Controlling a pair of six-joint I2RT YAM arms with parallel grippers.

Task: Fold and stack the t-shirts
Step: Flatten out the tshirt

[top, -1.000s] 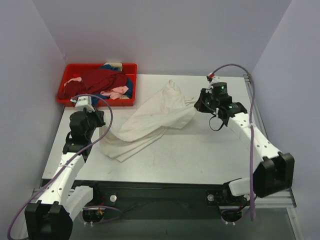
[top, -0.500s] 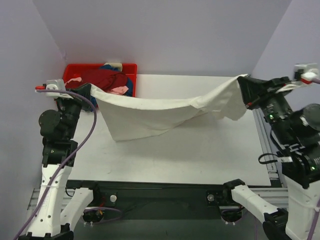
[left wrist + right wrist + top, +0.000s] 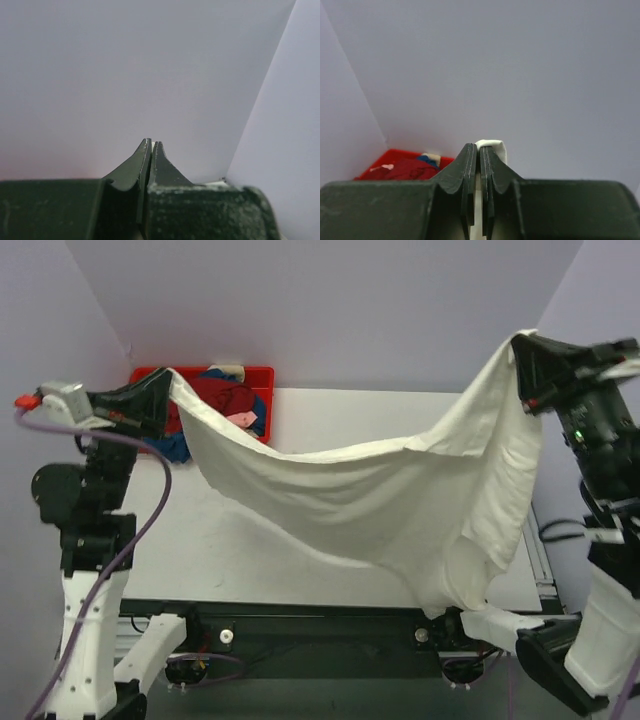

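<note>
The cream-white t-shirt is hanging down past the table's near edge (image 3: 436,606), so my left gripper and right gripper should swing it toward the table's far edge (image 3: 370,392) before they lower it.
A large cream-white t-shirt (image 3: 380,490) hangs stretched in the air between both arms, sagging in the middle, its lower right part drooping past the table's near edge. My left gripper (image 3: 168,380) is raised at the far left, shut on one corner of it. My right gripper (image 3: 518,342) is raised high at the right, shut on the other corner; white cloth (image 3: 491,146) shows pinched between its fingers. In the left wrist view the gripper (image 3: 151,144) has its jaws pressed together, with only a sliver of cloth showing. Dark red (image 3: 220,398), blue and pink t-shirts lie in the tray.
A red plastic tray (image 3: 262,374) stands at the table's far left corner, partly hidden behind the left gripper and the cloth. The white table (image 3: 220,550) lies under the hanging shirt. Lilac walls close in the back and both sides.
Both arms rose and spread apart, lifting the cream-white t-shirt off the table. A second ago it lay crumpled; now it hangs stretched between the raised grippers.
</note>
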